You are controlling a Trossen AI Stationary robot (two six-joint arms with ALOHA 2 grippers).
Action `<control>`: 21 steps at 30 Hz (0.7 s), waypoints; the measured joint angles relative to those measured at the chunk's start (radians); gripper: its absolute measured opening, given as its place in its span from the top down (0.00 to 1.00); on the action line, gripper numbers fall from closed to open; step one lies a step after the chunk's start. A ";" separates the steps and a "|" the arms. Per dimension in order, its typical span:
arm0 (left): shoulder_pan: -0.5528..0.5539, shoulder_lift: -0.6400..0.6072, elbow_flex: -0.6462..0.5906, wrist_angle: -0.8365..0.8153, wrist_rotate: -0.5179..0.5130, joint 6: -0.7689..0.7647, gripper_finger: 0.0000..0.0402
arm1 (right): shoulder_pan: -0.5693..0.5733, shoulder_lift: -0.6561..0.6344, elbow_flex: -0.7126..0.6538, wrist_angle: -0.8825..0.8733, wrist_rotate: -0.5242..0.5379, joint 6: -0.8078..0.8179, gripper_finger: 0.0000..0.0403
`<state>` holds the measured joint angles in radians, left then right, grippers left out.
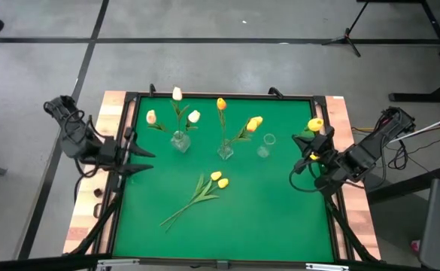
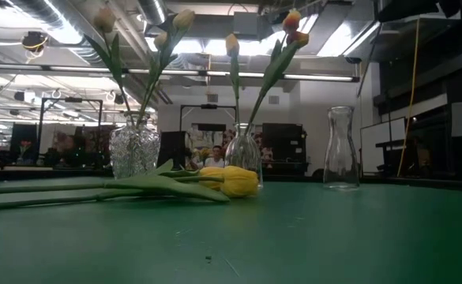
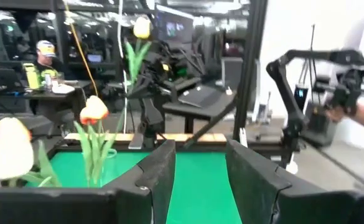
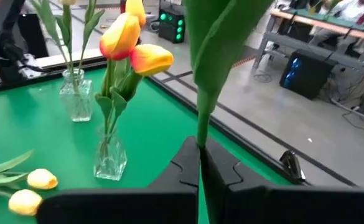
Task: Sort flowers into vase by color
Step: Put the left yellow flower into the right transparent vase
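Observation:
I can see the yellow tulip standing upright off to one side of the empty vase, so I should first pull my right gripper back and tip the tulip's stem toward the empty vase's opening.
My right gripper is near the table's right edge, shut on a yellow tulip held above the mat. Three white tulips stand with their stems in the left glass vase. Orange-yellow tulips stand in the middle vase. An empty glass vase stands to the right of these. Two yellow tulips lie flat on the mat, stems pointing toward the near left. My left gripper waits open at the table's left edge. My right gripper pinches the tulip's green stem between its two fingers, below a broad leaf. The fingers come roughly level from the table's right and lie across the stem. The tulip is lifted clear and upright, its bloom above the fingers.
A raised black frame borders the green mat. The three vases stand in a row in the far half. The lying tulips take up the middle. The near right part of the mat is bare. People sit at desks beyond the table.

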<state>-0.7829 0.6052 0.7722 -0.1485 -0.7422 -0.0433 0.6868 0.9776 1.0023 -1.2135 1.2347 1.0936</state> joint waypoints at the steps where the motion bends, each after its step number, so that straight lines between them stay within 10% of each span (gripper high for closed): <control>1: 0.004 -0.024 -0.026 0.022 0.000 0.000 0.65 | 0.000 -0.011 0.000 0.000 -0.007 -0.006 1.00; 10: 0.006 -0.118 -0.095 0.097 0.000 0.034 0.65 | 0.001 -0.280 0.000 0.049 -0.081 -0.220 1.00; 21: 0.006 -0.121 -0.086 0.107 0.089 0.059 0.65 | 0.000 -0.700 -0.148 0.532 -0.286 -0.792 1.00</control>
<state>-0.7765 0.4839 0.6865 -0.0414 -0.6528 0.0160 0.6868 0.2776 0.8543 -0.6815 0.9482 0.3017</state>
